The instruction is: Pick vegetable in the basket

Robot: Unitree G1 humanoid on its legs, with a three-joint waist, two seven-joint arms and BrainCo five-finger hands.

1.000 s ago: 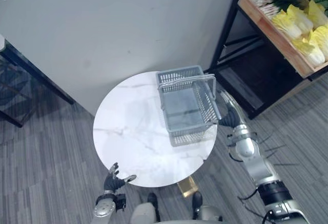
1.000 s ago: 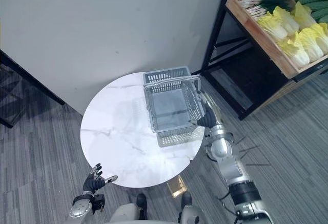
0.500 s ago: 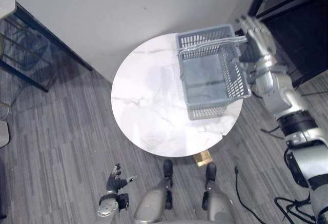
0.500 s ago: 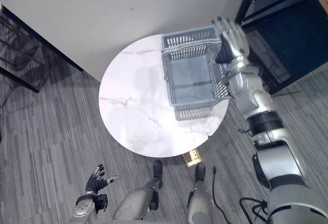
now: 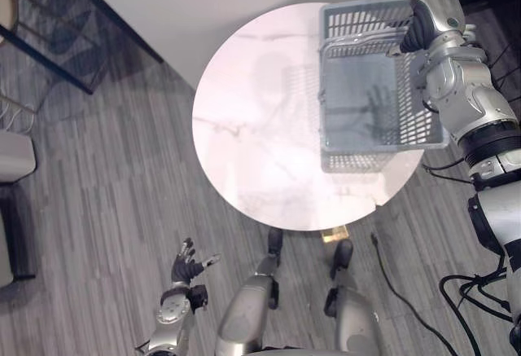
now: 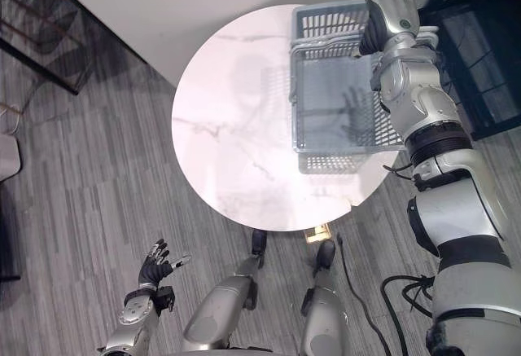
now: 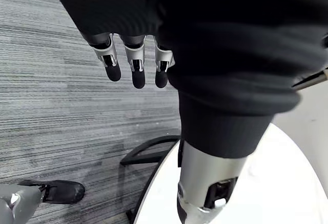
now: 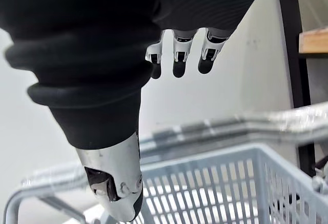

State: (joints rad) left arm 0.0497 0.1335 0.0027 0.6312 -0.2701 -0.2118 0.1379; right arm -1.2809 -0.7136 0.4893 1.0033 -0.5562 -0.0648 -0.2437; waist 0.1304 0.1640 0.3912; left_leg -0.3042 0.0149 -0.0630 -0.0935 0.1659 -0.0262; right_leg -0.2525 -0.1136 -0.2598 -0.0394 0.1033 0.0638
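The basket's handle (image 5: 365,39) is attached at the basket's side rim (image 5: 322,95), so the handle will swing upright and the basket will hang below it when I lift.
A grey mesh basket (image 5: 366,160) with nothing in it stands on the right part of the round white marble table (image 5: 260,128), its handles standing up above the rim. My right hand (image 5: 430,2) hovers open above the basket's far right corner, fingers straight, casting a shadow into the basket. In the right wrist view the straight fingers (image 8: 177,55) reach out over the basket's rim (image 8: 220,188). My left hand (image 5: 187,262) hangs open low by the floor at the lower left, away from the table. Its fingers (image 7: 134,65) are straight in the left wrist view.
A dark metal table frame (image 5: 57,30) stands at the upper left. A black shelf frame (image 6: 480,46) is at the upper right beside the basket. A white object (image 5: 12,156) sits at the left edge. Grey carpet surrounds the table.
The camera has moved and the vegetable shelf has left the picture. My right hand has come up from the basket's right side to above its far right corner. The left hand stays low.
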